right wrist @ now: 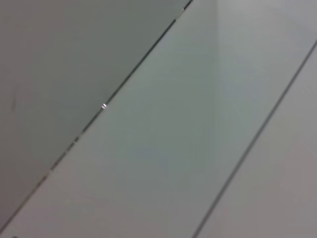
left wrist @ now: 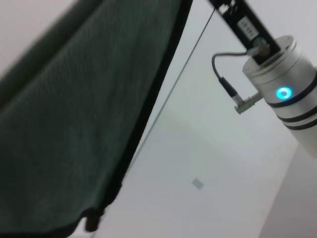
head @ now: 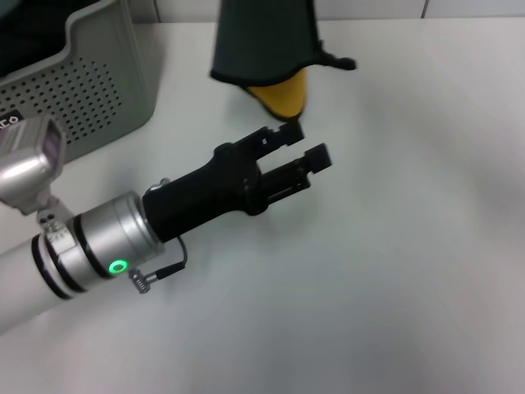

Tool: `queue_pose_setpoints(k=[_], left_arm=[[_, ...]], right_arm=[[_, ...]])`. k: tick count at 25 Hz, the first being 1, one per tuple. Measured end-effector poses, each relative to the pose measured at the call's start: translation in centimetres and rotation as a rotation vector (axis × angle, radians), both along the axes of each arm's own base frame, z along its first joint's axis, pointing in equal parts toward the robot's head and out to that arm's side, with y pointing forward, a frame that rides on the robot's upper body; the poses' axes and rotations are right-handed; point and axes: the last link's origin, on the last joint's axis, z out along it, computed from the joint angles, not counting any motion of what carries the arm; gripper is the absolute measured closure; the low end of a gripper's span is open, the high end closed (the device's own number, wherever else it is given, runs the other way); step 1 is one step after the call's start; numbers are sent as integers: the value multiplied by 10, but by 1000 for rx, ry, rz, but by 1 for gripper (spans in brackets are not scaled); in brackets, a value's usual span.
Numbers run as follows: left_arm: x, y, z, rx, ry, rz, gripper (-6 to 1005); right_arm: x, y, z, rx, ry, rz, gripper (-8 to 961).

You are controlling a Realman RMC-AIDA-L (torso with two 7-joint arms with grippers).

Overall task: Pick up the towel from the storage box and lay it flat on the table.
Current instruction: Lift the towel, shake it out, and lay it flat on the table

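My left gripper's fingers are empty below the towel's lower end [head: 284, 97], which hangs folded. Next, my left gripper reaches outward and grabs the black edge [head: 316, 63] before it spreads out the towel.
The towel [head: 262, 41] hangs in the air over the table [head: 394, 246], dark teal side outward, with a mustard-yellow fold at its lowest point. Its top runs out of the head view, so what holds it is hidden. My left gripper [head: 302, 144] is open just below that yellow tip, with nothing between its fingers. In the left wrist view the towel [left wrist: 74, 124] fills one side, its black piped edge showing. Beside it is my right arm's silver wrist [left wrist: 282, 84] with a blue ring light; the gripper end runs out of the picture. The storage box [head: 82, 82] stands at the back left.
The white tabletop stretches bare to the right and front of my left arm. The right wrist view shows only pale flat surfaces crossed by thin dark lines.
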Motion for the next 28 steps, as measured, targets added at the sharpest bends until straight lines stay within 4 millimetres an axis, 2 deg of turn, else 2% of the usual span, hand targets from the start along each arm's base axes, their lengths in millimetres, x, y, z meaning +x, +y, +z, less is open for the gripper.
queue_pose_setpoints(k=[8,18,23,28], left_arm=[[13,17,1,-26,-48,44,280],[-8,26,5,18,-90,243,282],[-14,24,8,35,-102,273,282],[-10,22,6,13,-98,245,286]], right_arm=[[-23,-5,-1,-17,15,63,927],[-34,-13,-1,-22,20,105,924],[-36,-16,-4,-28,18,112,923],[-37,-19,-7,-39,12,121,922]])
